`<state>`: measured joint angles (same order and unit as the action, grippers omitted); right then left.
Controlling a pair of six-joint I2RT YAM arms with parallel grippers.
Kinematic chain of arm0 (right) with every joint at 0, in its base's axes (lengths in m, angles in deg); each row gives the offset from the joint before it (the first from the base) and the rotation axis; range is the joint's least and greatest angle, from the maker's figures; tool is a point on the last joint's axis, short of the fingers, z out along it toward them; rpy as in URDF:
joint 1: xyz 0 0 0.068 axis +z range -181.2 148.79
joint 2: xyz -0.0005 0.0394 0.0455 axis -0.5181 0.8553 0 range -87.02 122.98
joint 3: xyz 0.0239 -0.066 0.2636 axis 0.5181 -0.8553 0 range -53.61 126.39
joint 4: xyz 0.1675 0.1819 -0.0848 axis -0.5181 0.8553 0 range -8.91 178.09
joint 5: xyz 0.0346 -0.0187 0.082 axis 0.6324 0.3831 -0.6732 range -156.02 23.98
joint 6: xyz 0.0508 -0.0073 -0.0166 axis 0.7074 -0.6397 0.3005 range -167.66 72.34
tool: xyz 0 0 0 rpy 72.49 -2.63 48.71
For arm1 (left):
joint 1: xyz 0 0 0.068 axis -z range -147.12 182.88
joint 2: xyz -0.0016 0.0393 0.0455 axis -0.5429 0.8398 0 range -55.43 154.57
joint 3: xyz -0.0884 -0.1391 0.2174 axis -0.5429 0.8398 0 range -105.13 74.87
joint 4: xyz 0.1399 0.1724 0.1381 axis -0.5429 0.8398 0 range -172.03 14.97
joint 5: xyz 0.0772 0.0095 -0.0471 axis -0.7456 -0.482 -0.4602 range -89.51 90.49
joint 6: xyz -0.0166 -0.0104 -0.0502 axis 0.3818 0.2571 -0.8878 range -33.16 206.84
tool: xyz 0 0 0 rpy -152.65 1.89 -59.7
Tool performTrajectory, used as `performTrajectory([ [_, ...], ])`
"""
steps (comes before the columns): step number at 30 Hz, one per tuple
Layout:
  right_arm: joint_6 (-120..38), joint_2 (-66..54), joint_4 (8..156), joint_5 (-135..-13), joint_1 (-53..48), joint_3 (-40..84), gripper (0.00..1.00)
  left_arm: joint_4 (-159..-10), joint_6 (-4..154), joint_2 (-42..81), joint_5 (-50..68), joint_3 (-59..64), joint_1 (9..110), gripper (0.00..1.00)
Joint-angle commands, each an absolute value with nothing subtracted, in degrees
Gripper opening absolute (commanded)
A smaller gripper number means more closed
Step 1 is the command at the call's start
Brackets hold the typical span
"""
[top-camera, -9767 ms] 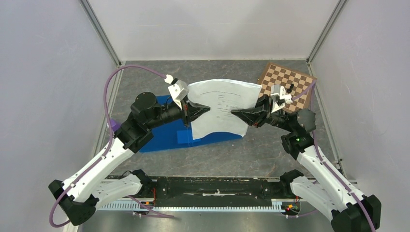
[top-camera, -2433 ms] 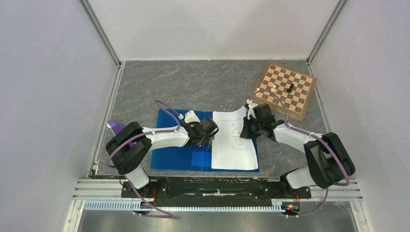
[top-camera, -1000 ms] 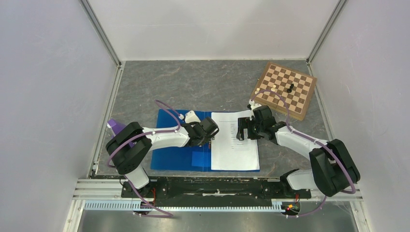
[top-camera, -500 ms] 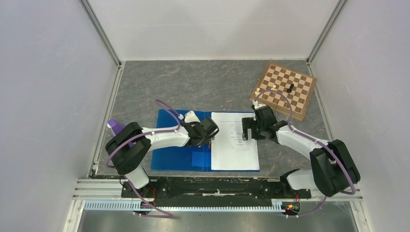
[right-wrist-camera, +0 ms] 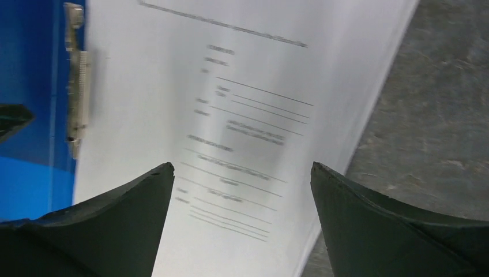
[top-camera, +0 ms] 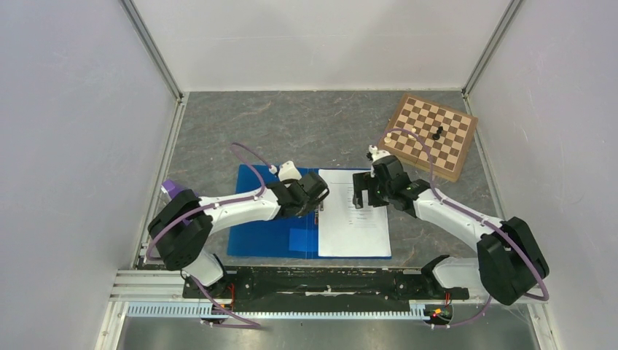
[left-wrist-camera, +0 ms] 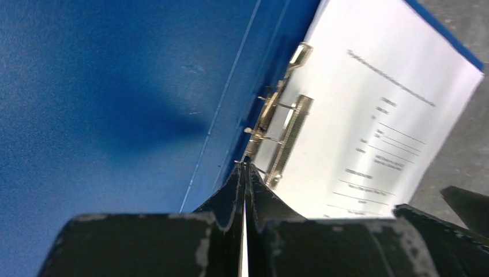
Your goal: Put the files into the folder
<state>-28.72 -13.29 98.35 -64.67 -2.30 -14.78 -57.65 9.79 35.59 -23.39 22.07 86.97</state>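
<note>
My left gripper needs to pull back because its closed fingers block the metal ring clip's near end (left-wrist-camera: pixel 258 165), and my right gripper should come to the clip's bar (left-wrist-camera: pixel 290 138).
The blue folder (top-camera: pixel 266 219) lies open and flat on the grey table. The files (top-camera: pixel 355 233), white sheets printed with black text, lie flat on its right half beside the metal ring clip (left-wrist-camera: pixel 282 133). My left gripper (top-camera: pixel 320 209) is shut, its tips (left-wrist-camera: pixel 247 168) at the near end of that clip along the spine; I see nothing held between them. My right gripper (top-camera: pixel 362 195) hangs open above the upper part of the files (right-wrist-camera: pixel 242 75) and touches nothing (right-wrist-camera: pixel 242 170). Blue folder (right-wrist-camera: pixel 34 69) shows at the left in the right wrist view.
A brown chessboard (top-camera: pixel 431 135) with a white and a black piece sits at the back right. A small purple object (top-camera: pixel 170 188) lies by the left wall. Frame posts and white walls close the table on three sides.
My right gripper has come down and moved sideways over the files, now open. The left arm has come down; its shut tips are now at the clip. The sheets now lie flat.
</note>
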Motion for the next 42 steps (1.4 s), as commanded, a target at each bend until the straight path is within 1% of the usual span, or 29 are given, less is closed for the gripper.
performTrajectory([
  [1, -24.19, -13.12, 96.46, -61.71, 3.78, -9.99, 0.87, -56.23, 16.94, 30.26, -25.55, 19.19, 86.62, 0.02],
  [5, -21.13, -9.45, 95.22, -58.3, 10.19, -6.82, 0.7, -54.99, 21.46, 24.92, -24.15, 19.98, 83.35, 0.02],
  [7, -20.26, -6.56, 95.04, -57.02, 13.03, -4.49, 0.62, -54.99, 24.11, 22.01, -21.36, 20.99, 80.4, 0.03],
  [9, -19.96, -3.17, 94.93, -56.22, 15.16, -1.8, 0.56, -54.73, 26.86, 18.85, -17.72, 22.21, 77.02, 0.05],
  [13, -19.64, 2.53, 95.01, -55.16, 17.32, 2.91, 0.5, -53.51, 31.28, 12.55, -11.2, 25.92, 69.61, 0.18],
  [15, -19.55, 4.61, 94.99, -55.1, 17.64, 4.21, 0.47, -51.87, 33.13, 8.93, -9.94, 27.75, 65.92, 0.28],
  [18, -19.45, 6.69, 95.0, -54.95, 17.58, 5.3, 0.47, -50.29, 35.74, 2.8, -8.62, 30.65, 61.89, 0.41],
  [21, -19.38, 8.34, 94.87, -55.38, 17.79, 6.24, 0.43, -48.36, 37.58, -0.95, -8.09, 31.67, 59.36, 0.47],
  [29, -18.76, 11.39, 95.15, -54.94, 19.8, 7.88, 0.37, -48.81, 38.68, -1.7, -5.08, 33.67, 57.09, 0.48],
  [35, -18.29, 11.5, 95.12, -54.64, 20.39, 6.86, 0.2, -49.98, 38.35, -1.3, -4.34, 34.41, 56.76, 0.47],
  [39, -18.06, 11.42, 95.14, -54.64, 20.98, 6.0, 0.14, -50.47, 38.07, -1.03, -3.89, 34.75, 56.73, 0.47],
  [42, -17.88, 11.1, 94.94, -54.63, 21.31, 5.03, 0.12, -50.91, 37.76, -1.0, -3.68, 35.18, 56.71, 0.47],
])
